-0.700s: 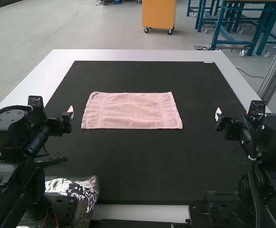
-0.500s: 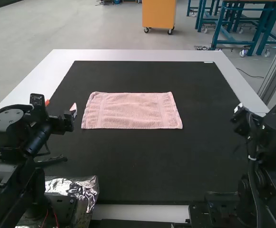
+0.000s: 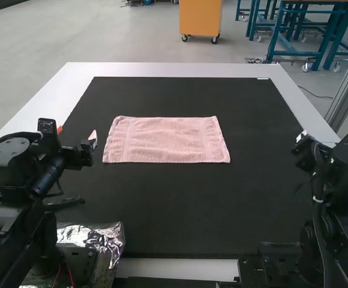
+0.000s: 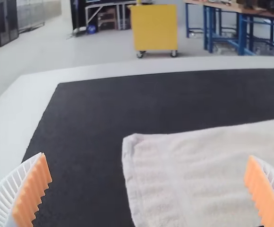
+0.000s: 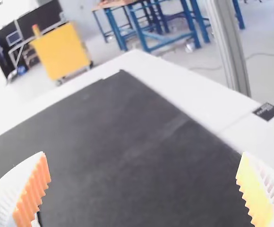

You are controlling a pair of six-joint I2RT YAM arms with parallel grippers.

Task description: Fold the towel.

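Note:
Soft ripples (image 4: 152, 188) go across the pink towel (image 3: 166, 140). They mean the towel will fold into a plump bundle and stay folded when I bring its edges over.
The pink towel (image 3: 166, 140) lies flat on the black mat as a wide rectangle, its short sides facing the two arms; I cannot tell whether it is in one layer or folded. My left gripper (image 3: 77, 134) is held to the left of the towel, not touching it. On the right, my right gripper (image 3: 318, 141) is farther off from the cloth, near the mat's right edge. In the left wrist view the left gripper (image 4: 148, 189) has its fingers wide apart, the towel (image 4: 198, 177) beyond them. The right gripper (image 5: 143, 189) is likewise open, over bare mat.
The black mat (image 3: 180, 210) covers most of the white table (image 3: 162, 69), with bare mat all around the towel. A foil-wrapped box (image 3: 96, 237) stands by the left arm's base. A metal post (image 5: 229, 47) rises beyond the table's right side.
My right gripper has swung to the right, away from the towel. My left gripper has shifted slightly, and its far finger's orange tip has come into sight. The towel has stayed put.

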